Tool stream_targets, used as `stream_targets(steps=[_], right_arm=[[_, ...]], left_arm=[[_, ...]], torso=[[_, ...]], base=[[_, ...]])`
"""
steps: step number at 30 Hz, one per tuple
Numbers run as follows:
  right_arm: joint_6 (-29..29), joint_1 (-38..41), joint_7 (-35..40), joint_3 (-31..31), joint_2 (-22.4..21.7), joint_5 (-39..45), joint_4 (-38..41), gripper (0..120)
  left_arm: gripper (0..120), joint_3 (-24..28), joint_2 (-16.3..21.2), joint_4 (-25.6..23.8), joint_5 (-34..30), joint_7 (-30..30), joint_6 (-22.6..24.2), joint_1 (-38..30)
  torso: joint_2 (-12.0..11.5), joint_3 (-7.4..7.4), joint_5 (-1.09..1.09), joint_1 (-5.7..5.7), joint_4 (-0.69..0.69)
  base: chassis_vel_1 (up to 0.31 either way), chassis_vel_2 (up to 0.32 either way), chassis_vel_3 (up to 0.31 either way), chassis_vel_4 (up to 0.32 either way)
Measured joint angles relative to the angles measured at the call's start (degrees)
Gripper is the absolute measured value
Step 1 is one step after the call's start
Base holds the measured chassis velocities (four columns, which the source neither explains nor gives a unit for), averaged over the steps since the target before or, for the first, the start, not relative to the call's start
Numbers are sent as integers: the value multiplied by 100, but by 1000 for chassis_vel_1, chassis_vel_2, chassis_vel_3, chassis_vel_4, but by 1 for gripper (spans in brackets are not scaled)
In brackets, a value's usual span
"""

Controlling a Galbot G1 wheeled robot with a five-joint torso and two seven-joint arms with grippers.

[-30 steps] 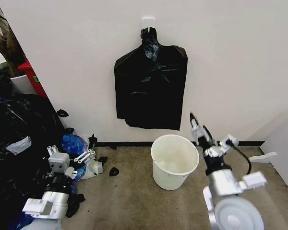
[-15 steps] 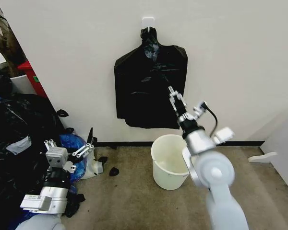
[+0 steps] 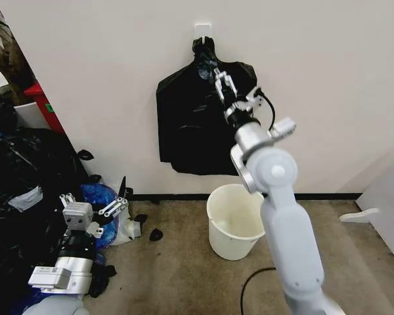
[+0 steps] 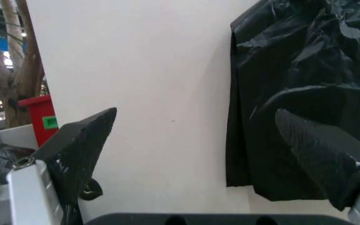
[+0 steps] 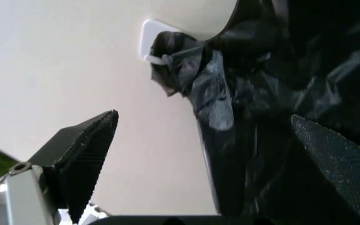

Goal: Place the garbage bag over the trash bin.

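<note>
The front bag should come away from the bunch when I pull down and leave the rest hanging, because a loose flap sticks out below the hook.
The trash bin, a round white bucket, stands upright on the floor by the wall. Above it a flat black garbage bag hangs from a white hook, knotted at its top. The garbage bag is in view. My right gripper is raised in front of the garbage bag's upper part, just below the knot, open with nothing between its fingers. The right wrist view shows that gripper spread before the knotted garbage bag and hook. My left gripper waits low at the left, open; the left wrist view shows it facing the wall and the garbage bag.
A heap of stuffed black and blue bags takes up the left floor, with a red box behind it. Black scraps lie left of the trash bin. A white object lies at the right, and a cable runs by my base.
My right arm has swung up and leftward from beside the trash bin to the top of the hanging garbage bag. The left gripper has hardly moved.
</note>
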Motion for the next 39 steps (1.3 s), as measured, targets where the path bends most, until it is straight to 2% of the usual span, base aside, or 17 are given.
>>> stream_targets(steps=[10, 13, 19, 24, 31, 35, 36, 38, 39], right_arm=[[32, 259, 72, -29, 109, -156, -353, 98], [33, 287, 75, -76, 125, -156, -357, 91], [33, 483, 78, -139, 128, -142, -510, 65], [32, 621, 78, -147, 130, -143, -620, 57], [32, 735, 74, -155, 137, -151, -786, 53], [34, 789, 71, -164, 137, -154, -870, 45], [49, 813, 67, -163, 137, -154, -913, 39], [58, 817, 66, -162, 137, -152, -926, 35], [73, 815, 53, -163, 137, -149, -935, 29]], left_arm=[[100, 3, -16, 22, 13, 5, -14, -36], [100, 4, -31, 49, 15, 7, -21, -41], [100, 23, -52, 99, 51, 24, -58, -45], [100, 20, -60, 140, 63, 40, -108, -53], [100, 51, -65, 158, 92, 59, -128, -55], [100, 59, -62, 158, 92, 61, -130, -69], [100, 62, -64, 158, 92, 61, -131, -71], [100, 64, -66, 158, 92, 61, -134, -72], [100, 65, -70, 158, 92, 61, -141, -76]], torso=[[0, 0, 1, 0, -1], [0, -1, 1, -1, -1], [0, 0, 1, -1, 0], [0, -1, 0, -1, -1], [0, -1, 1, -1, -1], [0, -1, 1, -1, 0], [0, -1, 0, -1, 0], [0, 0, 1, -1, 0], [0, -1, 1, -1, 0]], base=[[0, 0, 0, 0], [0, 0, 0, 0], [0, 0, 0, 0], [0, 0, 0, 0], [0, 0, 0, 0], [0, 0, 0, 0], [0, 0, 0, 0], [0, 0, 0, 0], [0, 0, 0, 0]])
